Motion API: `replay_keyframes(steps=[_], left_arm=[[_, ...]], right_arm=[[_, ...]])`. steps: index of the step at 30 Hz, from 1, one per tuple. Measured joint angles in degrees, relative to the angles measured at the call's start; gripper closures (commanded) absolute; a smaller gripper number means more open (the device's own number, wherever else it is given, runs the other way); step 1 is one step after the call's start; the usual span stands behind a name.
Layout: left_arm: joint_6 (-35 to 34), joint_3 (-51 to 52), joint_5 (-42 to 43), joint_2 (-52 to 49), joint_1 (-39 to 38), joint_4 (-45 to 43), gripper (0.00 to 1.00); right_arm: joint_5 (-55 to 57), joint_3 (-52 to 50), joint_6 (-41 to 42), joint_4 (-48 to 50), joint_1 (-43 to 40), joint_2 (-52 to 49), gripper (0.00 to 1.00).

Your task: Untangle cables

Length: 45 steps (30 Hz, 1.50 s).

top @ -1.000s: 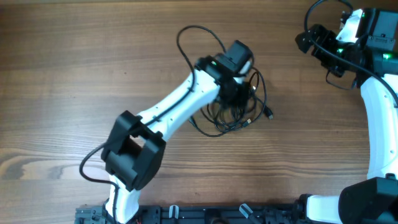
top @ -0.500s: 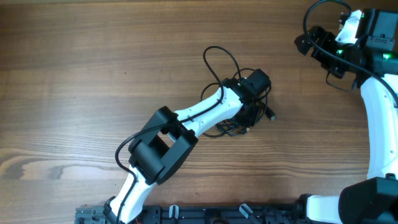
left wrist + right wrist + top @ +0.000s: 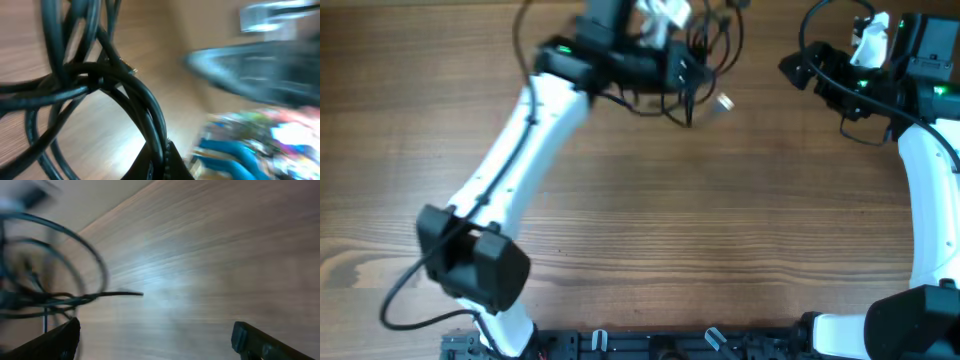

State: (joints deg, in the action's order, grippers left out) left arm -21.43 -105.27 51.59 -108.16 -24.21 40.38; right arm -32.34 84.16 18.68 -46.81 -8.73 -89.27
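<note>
The cables hang crossed and looped together (image 3: 90, 77) from my left gripper alone. My right gripper should grab a hanging loop (image 3: 738, 38) and pull it away from my left gripper.
The cables (image 3: 708, 42) are a tangled bundle of thin black cords hanging from my left gripper (image 3: 686, 72) near the table's far edge, blurred by motion. A light plug end (image 3: 723, 101) dangles below the bundle. In the left wrist view the cords (image 3: 125, 95) loop together and run down between the shut fingers (image 3: 172, 162). My right gripper (image 3: 798, 70) is open and empty to the right of the bundle, apart from it. In the right wrist view its fingers (image 3: 257, 340) stand wide apart and the cables (image 3: 55, 297) hang at the left.
The brown wooden table (image 3: 720, 230) fills the overhead view. The arm bases and a black rail (image 3: 650, 345) sit along the front edge. The right arm's own thick wires (image 3: 830, 25) loop at the far right.
The left arm has swung from the table's middle to the far edge, carrying the cable bundle up off the table. The right arm has barely moved.
</note>
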Motion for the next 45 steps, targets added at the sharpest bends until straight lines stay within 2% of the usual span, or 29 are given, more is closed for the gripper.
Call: replay_keyframes(steps=[2, 6, 11, 16, 19, 23, 25, 28, 32, 34, 36, 38, 40, 41, 43, 45], left_arm=[[0.2, -0.1, 13.7, 0.1, 3.6, -1.4, 0.96], [0.2, -0.1, 26.6, -0.4, 5.4, -2.7, 0.96], [0.2, -0.1, 30.8, -0.4, 5.0, -3.3, 0.96], [0.1, -0.1, 31.0, -0.4, 5.0, -3.4, 0.96], [-4.3, 0.0, 31.3, -0.4, 5.0, -6.7, 0.96], [-18.1, 0.2, 31.9, -0.4, 5.0, -16.0, 0.96], [-24.6, 0.3, 32.3, -0.5, 4.7, -20.9, 0.96], [-32.9, 0.5, 32.2, -0.8, 4.0, -29.1, 0.96], [-45.7, 0.7, 33.7, -1.1, 4.0, -39.5, 0.96], [-57.4, 1.0, 34.7, -1.2, 4.6, -48.7, 0.96], [-64.3, 1.4, 35.3, -1.7, 5.6, -62.8, 0.96], [-74.8, 1.5, 35.6, -2.1, 7.2, -78.4, 0.96], [-84.0, 1.5, 35.8, -2.3, 9.4, -86.8, 0.96], [-88.9, 1.5, 35.9, -2.7, 10.8, -90.6, 0.96], [-94.4, 1.5, 36.5, -3.0, 13.5, -92.9, 0.96], [-94.5, 1.6, 37.1, -3.1, 15.9, -93.1, 0.96]], right_arm=[[-5.1, 0.0, -0.7, 1.6, 0.3, 0.0, 0.01], [-17.6, 0.0, -1.0, 7.5, 0.5, 0.0, 0.05], [-23.3, 0.0, -1.0, 9.2, 4.1, 0.0, 0.13], [-26.4, 0.0, 1.4, 13.8, 6.3, 0.0, 0.3], [-26.6, 0.0, 0.5, 13.9, 7.1, 0.0, 0.33], [-22.8, 0.0, -3.7, 13.8, 11.0, 0.0, 0.36], [-19.3, 0.0, -4.4, 13.9, 12.6, 0.0, 0.57], [-11.5, 0.0, -1.1, 14.3, 14.2, 0.2, 0.72], [0.6, 0.1, 6.4, 13.4, 14.2, 0.2, 0.79], [7.6, 0.1, 9.9, 11.2, 14.2, 0.2, 0.8], [10.7, 0.1, 10.9, 9.6, 14.2, 0.2, 0.8], [12.4, 0.1, 11.6, 8.5, 14.2, 0.2, 0.8], [14.7, 0.9, 11.8, 6.1, 14.7, 0.6, 0.81], [15.0, 1.2, 11.8, 5.2, 14.9, 0.8, 0.81], [15.5, 1.8, 11.9, 3.8, 15.0, 1.2, 0.82], [15.5, 2.2, 11.7, 3.0, 14.8, 1.5, 0.82]])
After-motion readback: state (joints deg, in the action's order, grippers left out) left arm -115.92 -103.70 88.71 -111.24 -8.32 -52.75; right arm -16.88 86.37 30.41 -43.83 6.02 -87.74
